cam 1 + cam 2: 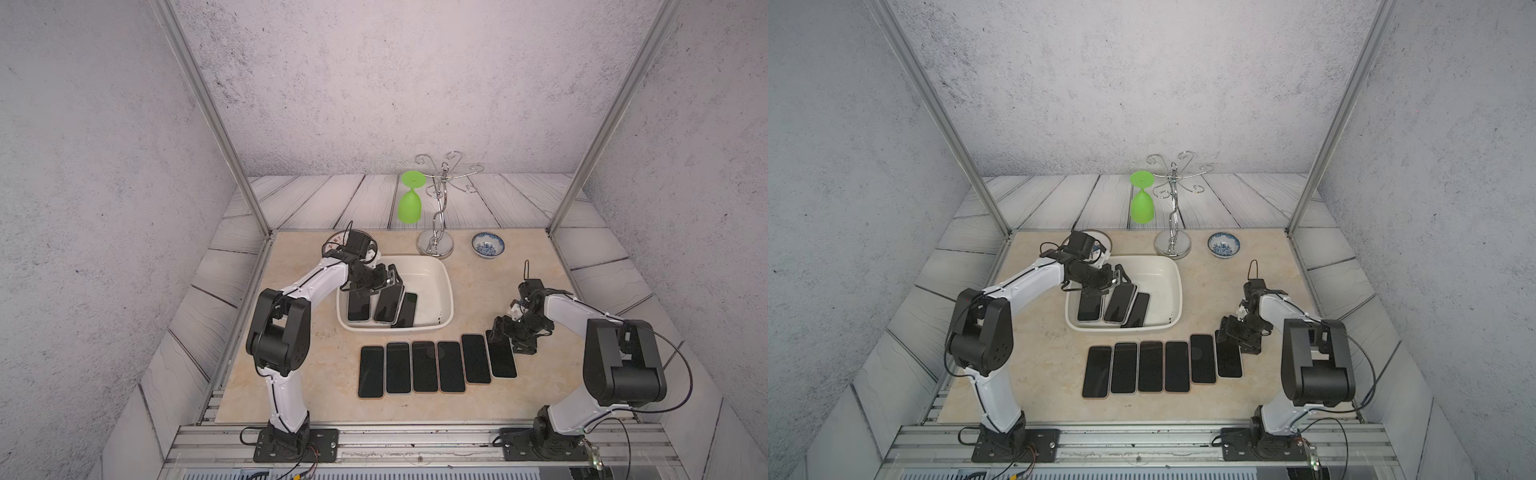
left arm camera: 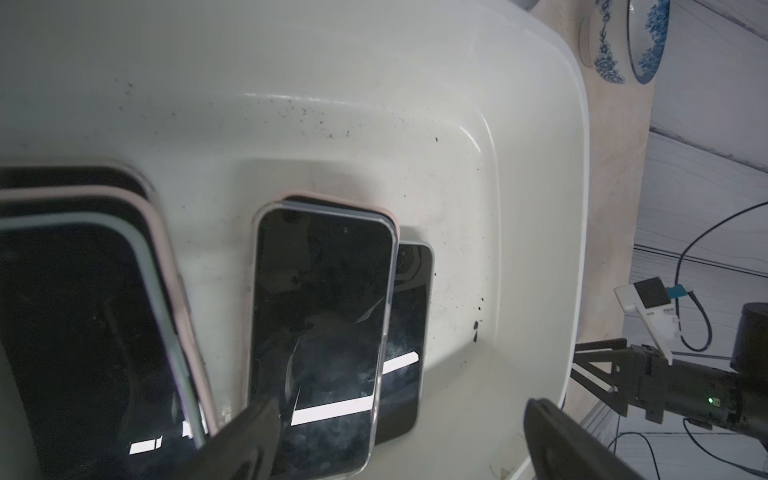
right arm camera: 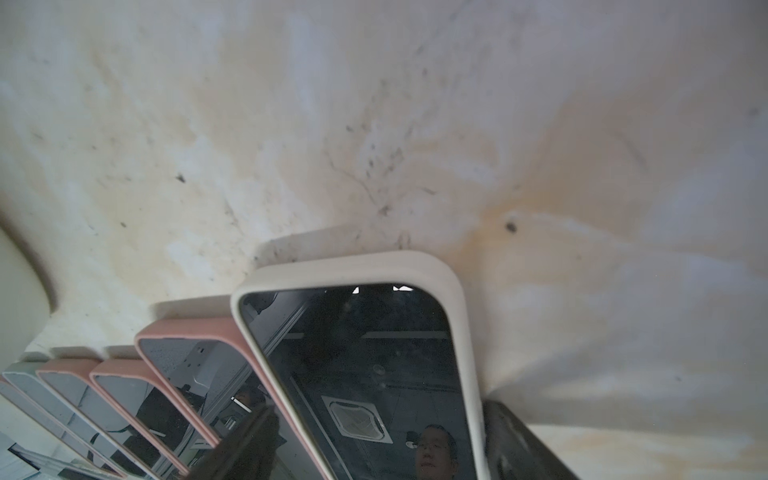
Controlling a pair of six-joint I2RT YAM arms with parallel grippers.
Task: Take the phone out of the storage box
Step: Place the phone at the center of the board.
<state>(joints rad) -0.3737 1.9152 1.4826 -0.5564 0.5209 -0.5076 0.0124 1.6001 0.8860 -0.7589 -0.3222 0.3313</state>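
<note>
My right gripper should next back off from the cream-cased phone and go to the clear-cased phone (image 1: 389,304) that my left gripper will lift and close there, as the cream-cased phone (image 1: 504,364) is flat beside the row.
The white storage box (image 1: 448,286) (image 1: 1178,291) sits mid-table with dark-screened phones overlapping inside it. A clear-cased phone (image 2: 324,311) (image 1: 388,306) lies on top of others, beside a stack on the left (image 2: 83,316) (image 1: 359,306). My left gripper (image 1: 390,278) (image 2: 401,405) hovers open over them, one finger (image 2: 249,440) over the clear-cased phone's edge, holding nothing. Several phones lie in a row (image 1: 424,365) on the table in front of the box. My right gripper (image 1: 503,332) (image 3: 382,411) stands open astride the far end of the rightmost, cream-cased phone (image 3: 365,353) (image 1: 502,357), which lies flat.
A chrome rack (image 1: 436,245) with a hanging green glass (image 1: 410,203) stands behind the box. A blue-patterned bowl (image 1: 487,244) sits to the rack's right. A patterned plate (image 1: 336,241) lies partly hidden behind my left wrist. Metal frame posts rise at the table's back corners.
</note>
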